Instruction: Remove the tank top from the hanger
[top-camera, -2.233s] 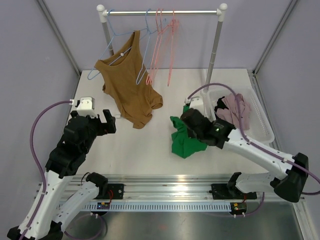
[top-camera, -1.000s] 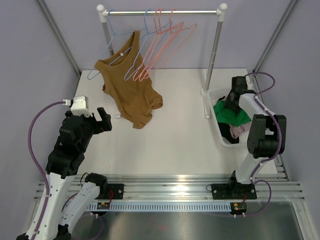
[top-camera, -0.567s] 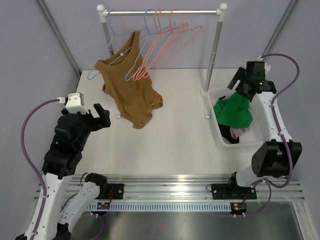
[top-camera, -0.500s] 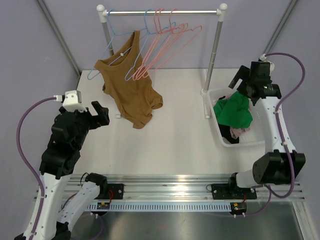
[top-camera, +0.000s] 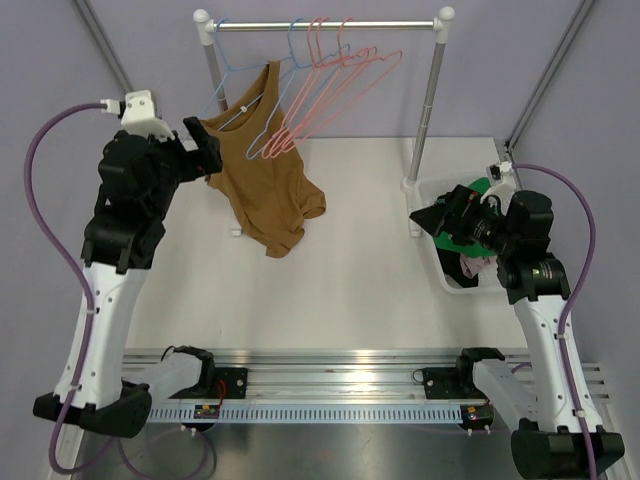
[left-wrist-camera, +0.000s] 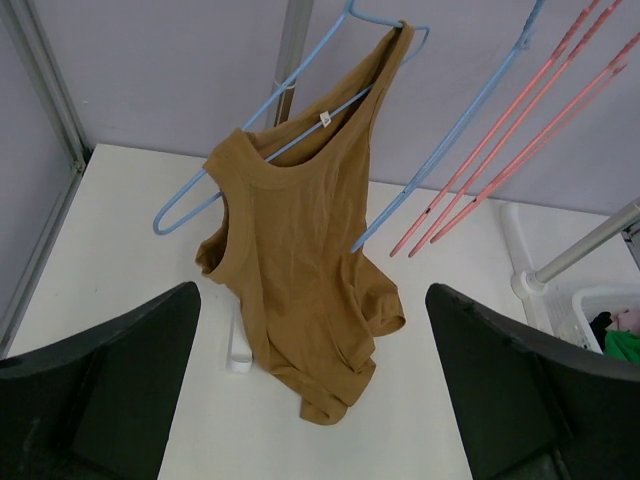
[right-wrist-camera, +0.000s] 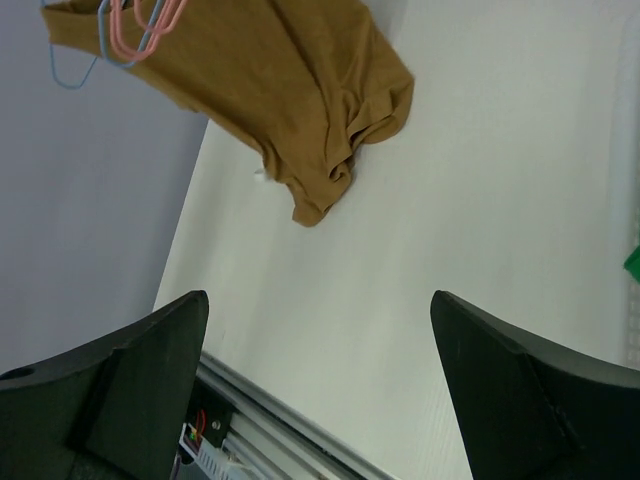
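Note:
The tank top's blue hanger is hooked over the rail (top-camera: 219, 26) a long way from the robot's right gripper, so next the left gripper lifts the hanger off by its sloping side below the neck (top-camera: 228, 62) first.
A brown tank top (top-camera: 262, 185) hangs on a blue hanger (top-camera: 235, 112) at the left end of the rail (top-camera: 325, 24). Its hem is bunched on the table. My left gripper (top-camera: 207, 150) is raised beside the top's left shoulder, open and empty. In the left wrist view the tank top (left-wrist-camera: 300, 270) and the blue hanger (left-wrist-camera: 290, 135) lie ahead between the spread fingers of the left gripper (left-wrist-camera: 312, 330). My right gripper (top-camera: 440, 213) hovers open over the basket's left edge. The right wrist view shows the tank top (right-wrist-camera: 270, 90) far beyond the right gripper (right-wrist-camera: 320, 330), with nothing held.
Several empty pink hangers (top-camera: 335, 90) and a second blue one hang slanted on the rail to the right of the top. A white basket (top-camera: 452, 284) at the right holds a green garment (top-camera: 452, 238) and a pinkish one. Rack posts stand at both rail ends.
My right gripper has opened, left the green garment in the basket and swung up to point left. My left arm has risen and moved back to the tank top's shoulder.

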